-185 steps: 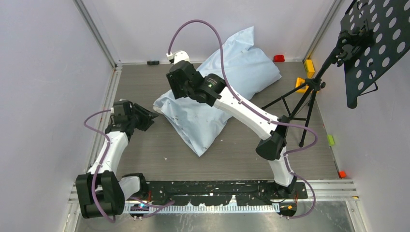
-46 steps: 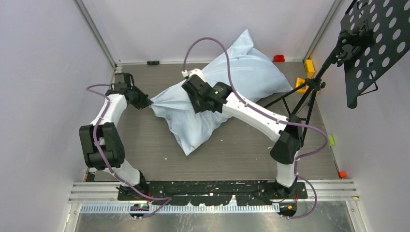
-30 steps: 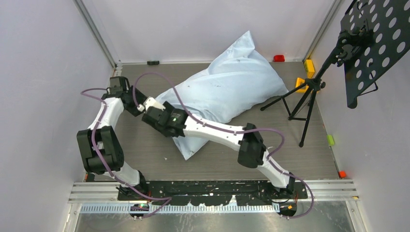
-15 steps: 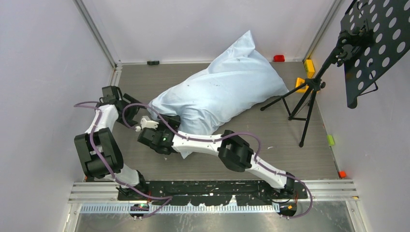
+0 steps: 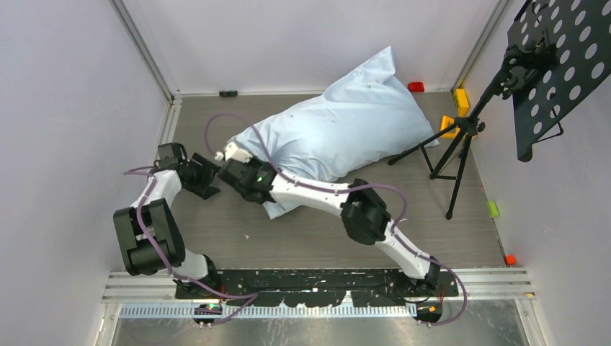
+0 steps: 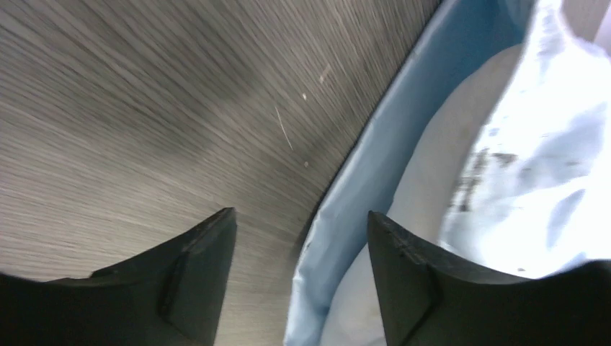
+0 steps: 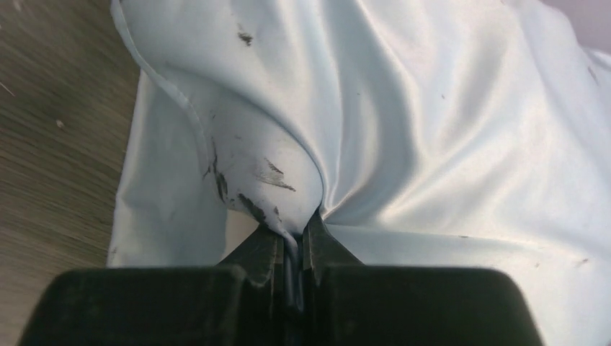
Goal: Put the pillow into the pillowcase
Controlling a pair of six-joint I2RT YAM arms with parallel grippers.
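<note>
My right gripper is holding the pillowcase's pinched fold low across the pillowcase's open end, so it needs to raise the fold back before my left gripper goes to the pillowcase's hem.
The light blue pillowcase lies bulging and slanted across the table, its open end at the near left. In the left wrist view its hem curves around a paler white surface, apparently the pillow; from above the pillow is hidden inside. My right gripper is shut on a pinched, smudged fold of pillowcase fabric near that open end. My left gripper is open, low over the table just left of the opening, with the hem lying between its fingers and apart from them.
A black tripod stand with a perforated plate stands at the right, close to the pillowcase's far end. Small coloured blocks lie along the right and back edges: red, yellow, green. Walls enclose the table.
The right gripper has closed on pillowcase fabric and moved lower. The left gripper has come nearer and rightward to the opening. The pillowcase has shifted slightly right.
</note>
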